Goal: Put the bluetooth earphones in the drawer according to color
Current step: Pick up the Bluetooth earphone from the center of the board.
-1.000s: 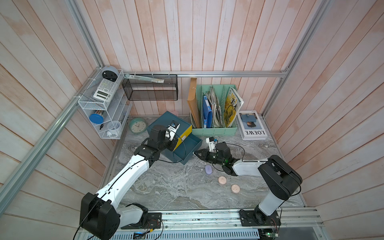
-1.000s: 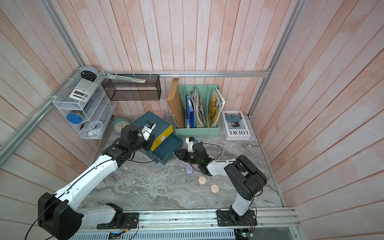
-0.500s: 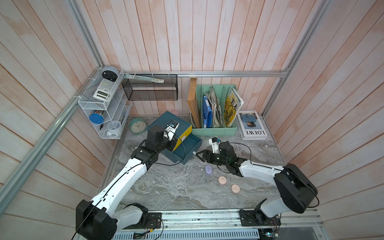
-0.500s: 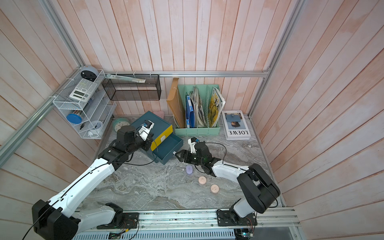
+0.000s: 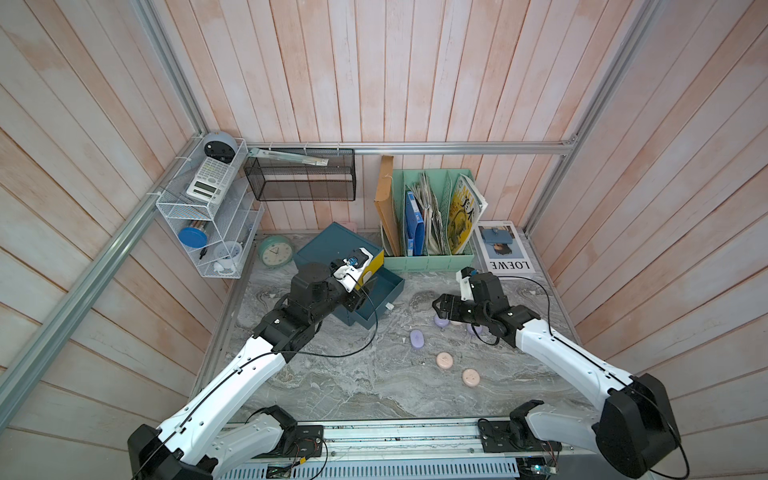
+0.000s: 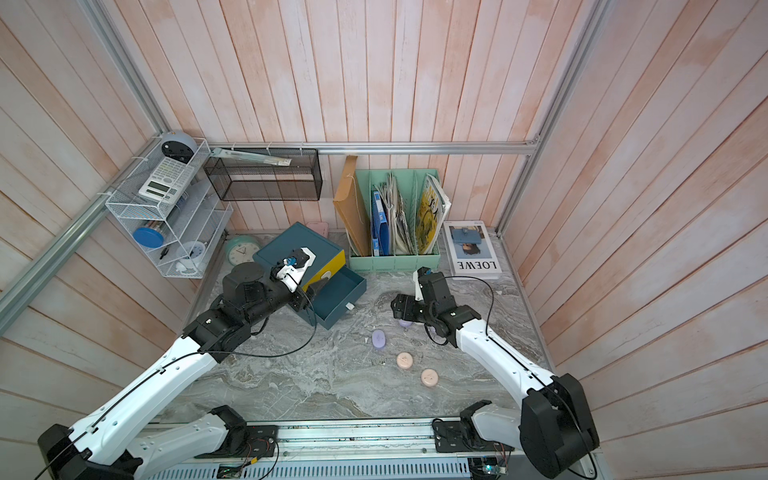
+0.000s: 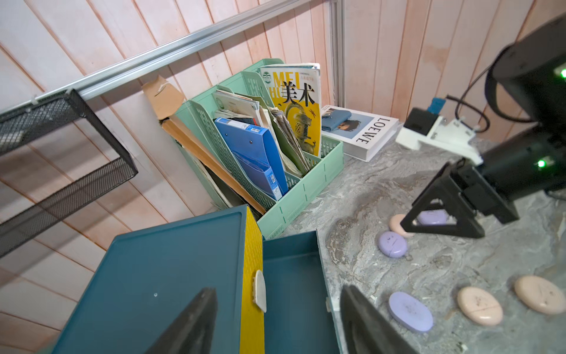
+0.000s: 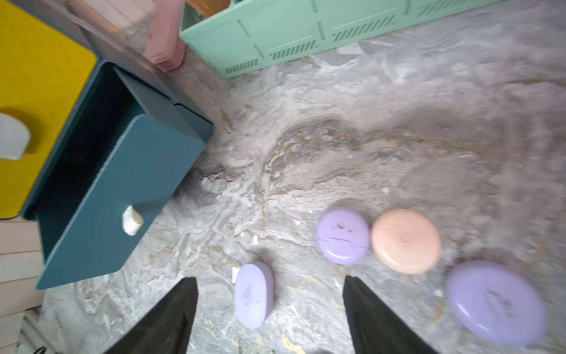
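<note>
I expect the lilac case [image 8: 495, 303] to roll aside on its edge when I drop it in the drawer, because the case has a rounded rim [image 8: 535, 299].
The dark teal drawer chest [image 5: 332, 247] has a yellow top front [image 7: 251, 275]. The teal drawer [image 5: 376, 297] under it is pulled out, and its inside [image 7: 291, 275] shows nothing. My left gripper [image 7: 278, 321] hangs open above the yellow front and this drawer, holding nothing. Three lilac earphones [image 8: 253, 295] [image 8: 343, 235] [image 8: 494, 302] and a pale pink one [image 8: 405, 240] lie on the marble. Two more pink ones [image 5: 444, 359] [image 5: 471, 377] lie nearer the front. My right gripper [image 8: 269, 312] is open well above the oval lilac case, not touching it.
A mint-green file rack [image 5: 428, 257] and a LOEWE book [image 5: 505, 249] stand at the back. A green clock [image 5: 275, 250], a white wire shelf [image 5: 208, 216] and a black mesh basket [image 5: 301, 178] fill the back left corner. A pink box [image 8: 165, 36] sits behind the chest.
My left gripper has opened beside the chest. The right gripper has opened and drawn back to the right, away from the drawer and over the lilac earphones.
</note>
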You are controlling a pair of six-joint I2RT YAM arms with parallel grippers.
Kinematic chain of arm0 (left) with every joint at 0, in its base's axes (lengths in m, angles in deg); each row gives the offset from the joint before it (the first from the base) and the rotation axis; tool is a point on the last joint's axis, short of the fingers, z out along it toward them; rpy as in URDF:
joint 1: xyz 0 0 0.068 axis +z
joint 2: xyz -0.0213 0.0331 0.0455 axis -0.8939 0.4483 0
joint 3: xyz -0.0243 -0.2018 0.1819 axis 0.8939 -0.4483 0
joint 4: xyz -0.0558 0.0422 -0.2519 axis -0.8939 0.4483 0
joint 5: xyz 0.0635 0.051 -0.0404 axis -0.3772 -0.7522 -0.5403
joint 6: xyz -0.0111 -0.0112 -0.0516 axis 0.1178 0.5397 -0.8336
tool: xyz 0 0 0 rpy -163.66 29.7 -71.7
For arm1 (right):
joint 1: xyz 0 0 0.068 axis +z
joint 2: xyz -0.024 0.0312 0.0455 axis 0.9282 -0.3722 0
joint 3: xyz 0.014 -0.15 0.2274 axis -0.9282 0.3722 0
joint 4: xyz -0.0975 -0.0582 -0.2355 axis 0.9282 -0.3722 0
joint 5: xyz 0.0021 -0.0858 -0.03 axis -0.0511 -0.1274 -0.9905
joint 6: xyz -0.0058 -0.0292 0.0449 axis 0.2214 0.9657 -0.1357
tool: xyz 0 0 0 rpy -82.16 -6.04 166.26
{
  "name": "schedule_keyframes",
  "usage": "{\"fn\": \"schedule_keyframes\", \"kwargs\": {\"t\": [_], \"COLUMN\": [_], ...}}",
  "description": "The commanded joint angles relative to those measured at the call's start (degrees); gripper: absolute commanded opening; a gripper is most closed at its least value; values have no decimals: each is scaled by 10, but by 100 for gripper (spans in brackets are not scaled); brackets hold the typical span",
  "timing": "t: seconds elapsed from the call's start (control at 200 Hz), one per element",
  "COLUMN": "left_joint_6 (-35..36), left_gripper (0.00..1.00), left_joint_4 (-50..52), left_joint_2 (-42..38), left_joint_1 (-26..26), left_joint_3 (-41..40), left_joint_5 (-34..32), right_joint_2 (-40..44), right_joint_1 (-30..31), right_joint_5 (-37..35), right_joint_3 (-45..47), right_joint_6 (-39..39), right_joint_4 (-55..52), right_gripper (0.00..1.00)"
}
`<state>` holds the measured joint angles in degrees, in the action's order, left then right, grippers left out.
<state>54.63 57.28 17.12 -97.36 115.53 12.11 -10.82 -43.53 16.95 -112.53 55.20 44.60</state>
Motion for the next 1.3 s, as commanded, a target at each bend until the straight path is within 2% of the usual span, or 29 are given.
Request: {"fn": "schedule_keyframes", "kwargs": {"t": [0.0,0.21,0.49,0.75,0.865,1.295], "left_joint_6": [3,6,21,44,49,53], "left_gripper": [83,100,100,100,100,100], "left_joint_4": [-8,-5,-4,3,7,5], "left_joint_2": [2,12,42,76,81,84], "left_joint_1": [-10,-24,-72,-129,-134,-134], "left_joint_3": [-9,-11,-14,-19,-18,-21], "left_joint_5": [3,-8,-42,-75,-76,-81], "right_joint_2": [4,1,-39,-135,-177,-224], "right_joint_1": [-29,-80,-117,-132,-134,-139], "right_joint_5": [-30,-66,-82,-57,-53,-65], "right_joint_3": [-31,-37,-23,-55,-70,-54], "right_joint_6": [42,48,32,52,65,53], "right_joint_4": [-109,-157,-170,-199,-211,-166], "right_gripper": [82,82,82,82,81,78]}}
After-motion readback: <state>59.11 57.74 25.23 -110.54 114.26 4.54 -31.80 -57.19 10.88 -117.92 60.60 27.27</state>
